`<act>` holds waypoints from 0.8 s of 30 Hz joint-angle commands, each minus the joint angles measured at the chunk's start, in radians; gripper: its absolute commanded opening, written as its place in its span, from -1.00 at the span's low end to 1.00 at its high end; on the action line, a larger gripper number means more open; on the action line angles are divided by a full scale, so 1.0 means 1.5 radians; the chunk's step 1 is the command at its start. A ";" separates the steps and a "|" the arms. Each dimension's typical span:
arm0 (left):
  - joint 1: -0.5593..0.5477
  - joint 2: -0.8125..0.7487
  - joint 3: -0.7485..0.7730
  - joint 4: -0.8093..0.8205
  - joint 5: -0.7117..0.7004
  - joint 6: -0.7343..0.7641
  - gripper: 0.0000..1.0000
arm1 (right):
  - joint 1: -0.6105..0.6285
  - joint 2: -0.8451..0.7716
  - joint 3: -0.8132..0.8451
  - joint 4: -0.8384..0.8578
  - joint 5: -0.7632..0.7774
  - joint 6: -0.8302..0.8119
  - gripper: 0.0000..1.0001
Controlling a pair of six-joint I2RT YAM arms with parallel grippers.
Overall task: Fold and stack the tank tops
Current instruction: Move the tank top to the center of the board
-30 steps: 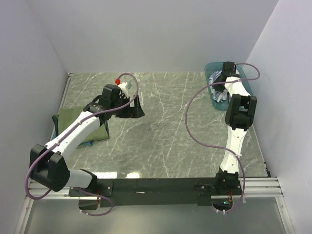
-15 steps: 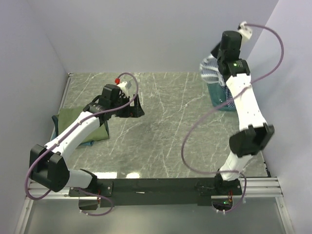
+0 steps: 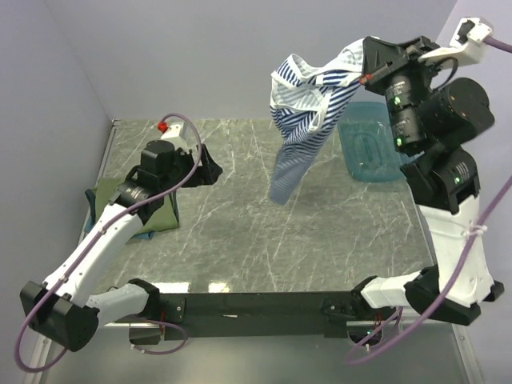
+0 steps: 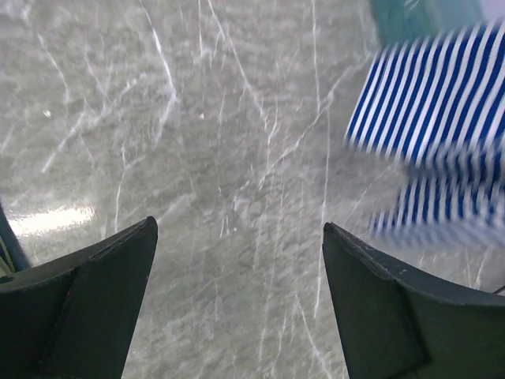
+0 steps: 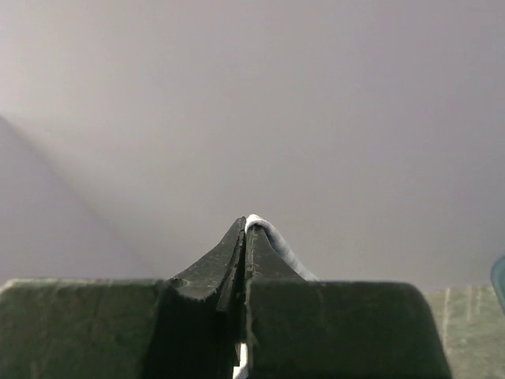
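Observation:
Next, my left gripper straightens the striped tank top (image 3: 314, 108) along its hem (image 3: 282, 192) after I lay it on the marble and before I fold it, because it hangs bunched from my right gripper.
My right gripper (image 3: 366, 58) is shut on the navy-and-white striped tank top (image 3: 304, 120) and holds it high above the table, the cloth hanging down over the middle right. In the right wrist view the gripper (image 5: 245, 225) is closed with a white cloth edge (image 5: 272, 234) over the tip. The striped top also shows blurred in the left wrist view (image 4: 442, 110). My left gripper (image 3: 210, 166) is open and empty over the left of the table; in its wrist view (image 4: 237, 253) only bare marble lies between the jaws. The olive-green top (image 3: 156, 214) lies folded at the left edge. The teal-blue top shows as a strip under it.
A teal plastic basket (image 3: 372, 148) stands at the back right of the marble table (image 3: 264, 240). White walls close in the back and both sides. A black rail (image 3: 256, 304) runs along the near edge.
My right arm has lifted the striped top out of the basket and swung it up and left over the table. My left gripper has drawn back a little to the left.

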 commanded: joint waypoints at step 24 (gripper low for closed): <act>-0.203 0.104 -0.252 0.334 0.193 -0.235 0.69 | -0.090 -0.027 -0.597 -0.076 -0.067 0.196 0.31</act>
